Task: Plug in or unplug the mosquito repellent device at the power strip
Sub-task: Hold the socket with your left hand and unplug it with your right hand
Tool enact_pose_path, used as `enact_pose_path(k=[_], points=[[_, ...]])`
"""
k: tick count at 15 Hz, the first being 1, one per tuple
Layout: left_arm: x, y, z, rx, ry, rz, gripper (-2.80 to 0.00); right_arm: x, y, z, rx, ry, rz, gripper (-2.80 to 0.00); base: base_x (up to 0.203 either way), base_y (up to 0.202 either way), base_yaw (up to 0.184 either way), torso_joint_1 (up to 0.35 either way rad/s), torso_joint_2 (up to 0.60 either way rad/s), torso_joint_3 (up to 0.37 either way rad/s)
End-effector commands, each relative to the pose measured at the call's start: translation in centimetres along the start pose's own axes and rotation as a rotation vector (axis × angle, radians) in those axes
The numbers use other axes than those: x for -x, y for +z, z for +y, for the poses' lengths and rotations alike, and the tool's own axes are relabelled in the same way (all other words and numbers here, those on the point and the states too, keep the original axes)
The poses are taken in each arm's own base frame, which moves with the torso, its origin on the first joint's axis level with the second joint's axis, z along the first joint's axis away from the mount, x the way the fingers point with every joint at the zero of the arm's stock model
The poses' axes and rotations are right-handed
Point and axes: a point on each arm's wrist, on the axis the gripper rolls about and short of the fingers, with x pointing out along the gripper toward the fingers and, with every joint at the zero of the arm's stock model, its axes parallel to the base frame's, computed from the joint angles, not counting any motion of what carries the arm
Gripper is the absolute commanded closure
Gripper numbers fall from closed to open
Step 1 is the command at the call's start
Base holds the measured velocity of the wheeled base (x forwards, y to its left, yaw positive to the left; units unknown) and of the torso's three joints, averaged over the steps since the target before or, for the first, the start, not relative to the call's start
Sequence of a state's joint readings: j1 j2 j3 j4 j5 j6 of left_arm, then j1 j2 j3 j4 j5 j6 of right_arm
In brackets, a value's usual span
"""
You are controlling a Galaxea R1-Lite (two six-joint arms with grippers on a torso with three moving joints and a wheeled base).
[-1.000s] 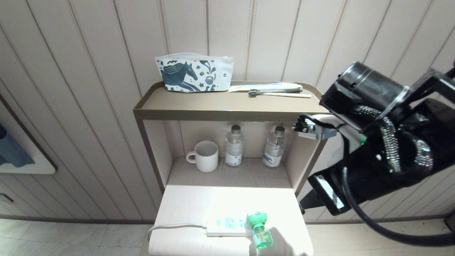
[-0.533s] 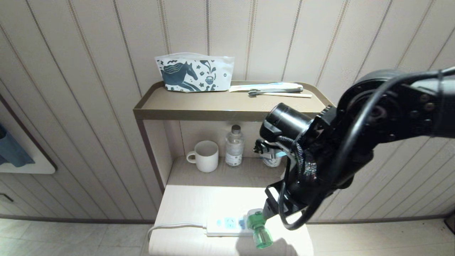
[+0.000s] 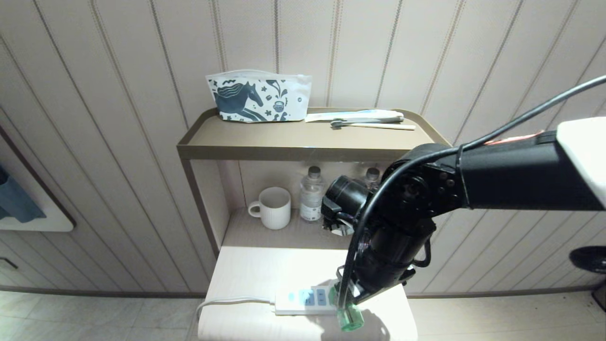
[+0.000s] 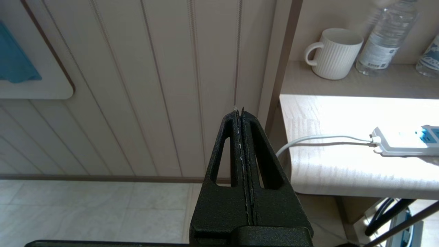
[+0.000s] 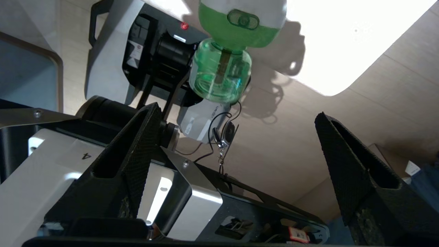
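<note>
The mosquito repellent device (image 5: 224,68) is in line with the open gap between my right gripper's fingers, so that gripper should keep moving in until its fingers are on both sides of the white head (image 5: 247,12), and then close.
The power strip (image 3: 303,300) lies along the front of the light table (image 3: 265,270), and its cord (image 3: 227,301) runs off to the left. At its right end sits the mosquito repellent device (image 3: 349,320); its green bottle points toward the front edge and its head is mostly hidden by my right wrist. My right gripper (image 5: 236,109) is open. Its black fingers (image 5: 144,137) stand wide apart just short of the device's bottle (image 5: 221,72), with nothing between them. My left gripper (image 4: 240,110) is shut and empty, parked low to the left of the table.
A white mug (image 3: 274,207) and two water bottles (image 3: 311,199) stand in the niche behind the table. A patterned pouch (image 3: 258,100) and a toothbrush (image 3: 369,124) lie on the brown shelf (image 3: 303,152) above. The wall panelling is close behind.
My right arm has swung down and to the left from the right edge of the head view, and it now covers the device's head. The strip and device have not moved.
</note>
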State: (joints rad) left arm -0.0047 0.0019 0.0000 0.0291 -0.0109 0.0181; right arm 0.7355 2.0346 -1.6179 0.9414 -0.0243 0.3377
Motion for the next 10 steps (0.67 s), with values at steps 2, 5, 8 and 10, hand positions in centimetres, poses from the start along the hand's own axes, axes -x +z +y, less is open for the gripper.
enact_pose_path(k=[2,5,8,10], points=[[0.0,0.0,0.0,0.000,0.000,0.000,0.00,-2.3,0.5,0.3,0.001,-0.017,0.048,-2.80,0.000,0.000,0.000,0.000,0.00,0.000],[0.0,0.0,0.0,0.000,0.000,0.000,0.00,-4.4,1.0,0.4,0.000,-0.030,0.080,-2.80,0.000,0.000,0.000,0.000,0.00,0.000],[0.0,0.0,0.0,0.000,0.000,0.000,0.00,-6.0,1.5,0.4,-0.003,-0.041,0.108,-2.80,0.000,0.000,0.000,0.000,0.00,0.000],[0.0,0.0,0.0,0.000,0.000,0.000,0.00,-7.0,2.3,0.4,-0.013,-0.029,0.071,-2.80,0.000,0.000,0.000,0.000,0.00,0.000]])
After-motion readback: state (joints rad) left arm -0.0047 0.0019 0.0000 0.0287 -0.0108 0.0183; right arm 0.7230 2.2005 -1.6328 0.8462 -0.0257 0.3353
